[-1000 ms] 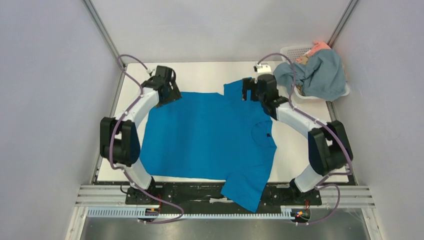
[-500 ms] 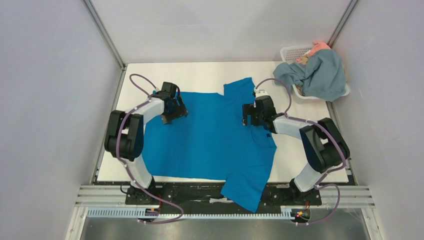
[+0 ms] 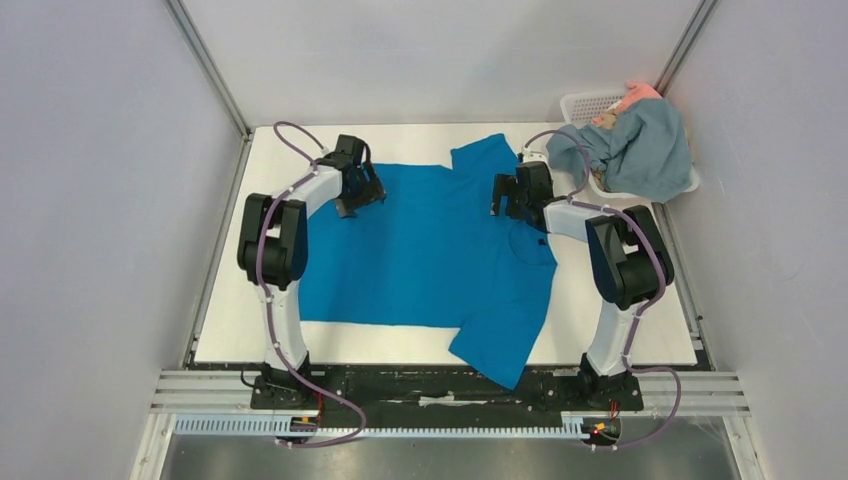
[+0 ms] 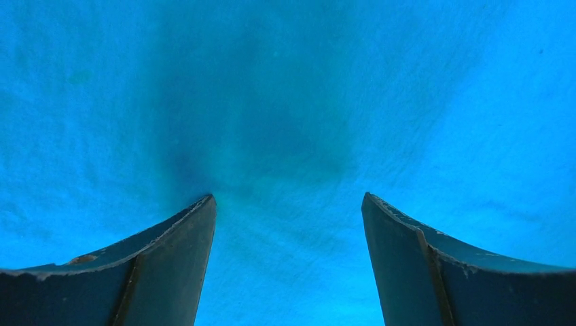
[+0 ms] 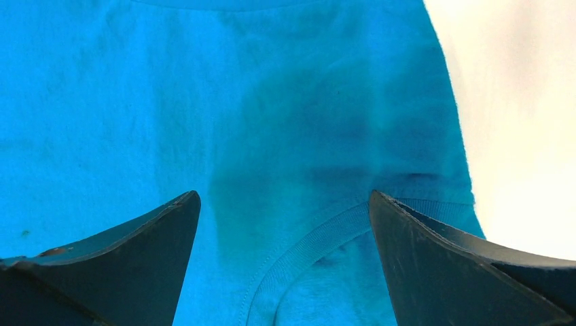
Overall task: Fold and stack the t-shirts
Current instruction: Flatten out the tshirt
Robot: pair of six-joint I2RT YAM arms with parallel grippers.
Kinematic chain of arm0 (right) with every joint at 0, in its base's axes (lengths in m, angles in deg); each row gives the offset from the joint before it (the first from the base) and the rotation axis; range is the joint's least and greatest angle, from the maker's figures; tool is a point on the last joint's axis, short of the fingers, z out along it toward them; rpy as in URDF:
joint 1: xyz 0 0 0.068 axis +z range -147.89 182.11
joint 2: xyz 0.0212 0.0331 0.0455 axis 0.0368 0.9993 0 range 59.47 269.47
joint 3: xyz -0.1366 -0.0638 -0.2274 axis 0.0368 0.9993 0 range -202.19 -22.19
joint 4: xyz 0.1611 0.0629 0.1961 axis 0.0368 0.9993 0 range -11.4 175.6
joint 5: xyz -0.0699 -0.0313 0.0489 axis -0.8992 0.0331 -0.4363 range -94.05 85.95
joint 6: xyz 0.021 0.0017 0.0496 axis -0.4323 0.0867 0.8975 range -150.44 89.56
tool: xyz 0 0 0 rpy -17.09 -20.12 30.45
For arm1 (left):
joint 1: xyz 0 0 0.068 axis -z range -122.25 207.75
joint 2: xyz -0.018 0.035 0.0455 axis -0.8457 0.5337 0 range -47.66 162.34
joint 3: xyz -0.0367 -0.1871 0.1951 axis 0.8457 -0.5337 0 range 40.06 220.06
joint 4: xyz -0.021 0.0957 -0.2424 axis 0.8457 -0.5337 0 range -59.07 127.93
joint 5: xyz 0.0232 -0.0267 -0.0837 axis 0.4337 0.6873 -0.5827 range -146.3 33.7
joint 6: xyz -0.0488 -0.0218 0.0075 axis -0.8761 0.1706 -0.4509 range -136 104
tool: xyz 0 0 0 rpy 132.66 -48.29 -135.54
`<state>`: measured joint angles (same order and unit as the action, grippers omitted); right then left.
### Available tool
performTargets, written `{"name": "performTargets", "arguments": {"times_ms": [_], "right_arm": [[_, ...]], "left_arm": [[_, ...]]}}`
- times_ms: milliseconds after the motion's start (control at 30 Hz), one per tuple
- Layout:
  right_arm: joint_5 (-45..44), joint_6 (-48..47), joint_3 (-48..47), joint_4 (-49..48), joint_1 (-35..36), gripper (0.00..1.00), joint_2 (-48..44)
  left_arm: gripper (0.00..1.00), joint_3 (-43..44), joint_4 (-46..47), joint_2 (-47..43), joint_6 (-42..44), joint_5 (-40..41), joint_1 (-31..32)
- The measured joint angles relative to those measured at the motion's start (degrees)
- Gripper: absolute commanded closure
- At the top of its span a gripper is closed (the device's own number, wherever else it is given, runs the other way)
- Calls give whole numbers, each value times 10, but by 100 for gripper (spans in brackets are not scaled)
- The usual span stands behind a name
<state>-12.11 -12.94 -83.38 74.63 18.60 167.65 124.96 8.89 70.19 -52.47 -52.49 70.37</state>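
Observation:
The near sleeve is hanging over the table's edge (image 3: pixel 506 374). My grippers should move the cobalt-blue t-shirt farther in before my right gripper returns for the sleeve (image 3: pixel 500 345).
The bright cobalt-blue t-shirt (image 3: pixel 430 250) lies spread flat on the white table, one sleeve hanging over the near edge. My left gripper (image 3: pixel 358 195) is open just above the shirt's far left part; its wrist view shows only blue cloth (image 4: pixel 285 102) between the fingers (image 4: pixel 289 197). My right gripper (image 3: pixel 505 195) is open over the shirt near the collar; the collar rib (image 5: pixel 306 251) lies between its fingers (image 5: pixel 284 193). The grey-blue shirt (image 3: pixel 640 150) and the salmon-pink cloth (image 3: pixel 640 95) hang out of the basket.
The white lattice basket (image 3: pixel 585 103) stands at the far right corner. Bare white table (image 3: pixel 610 300) shows right of the shirt and along the far edge (image 3: pixel 420 140); it also shows in the right wrist view (image 5: pixel 523 122). Grey walls close in on both sides.
Both grippers moved down to the far part of the shirt. The shirt has slid a little away from the near edge.

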Motion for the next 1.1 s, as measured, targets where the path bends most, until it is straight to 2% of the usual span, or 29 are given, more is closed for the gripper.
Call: {"name": "performTargets", "arguments": {"times_ms": [267,467,600,733,933,1100], "right_arm": [[2,9,-79,3,-37,2,59],[9,-9,-125,25,-49,2,81],[16,-28,-106,33,-50,2,45],[17,-41,-27,41,-46,2,-63],[11,-50,149,21,-14,2,-259],[11,-51,266,27,20,2,-358]], "left_arm": [[15,119,-21,76,-2,-43,-2],[15,154,-43,92,-2,-49,-2],[15,148,-56,78,-2,-45,-2],[15,61,-53,-12,-2,-31,-2],[15,-168,-40,-267,-15,16,-2],[14,-333,-42,-416,-46,73,-2]]}}
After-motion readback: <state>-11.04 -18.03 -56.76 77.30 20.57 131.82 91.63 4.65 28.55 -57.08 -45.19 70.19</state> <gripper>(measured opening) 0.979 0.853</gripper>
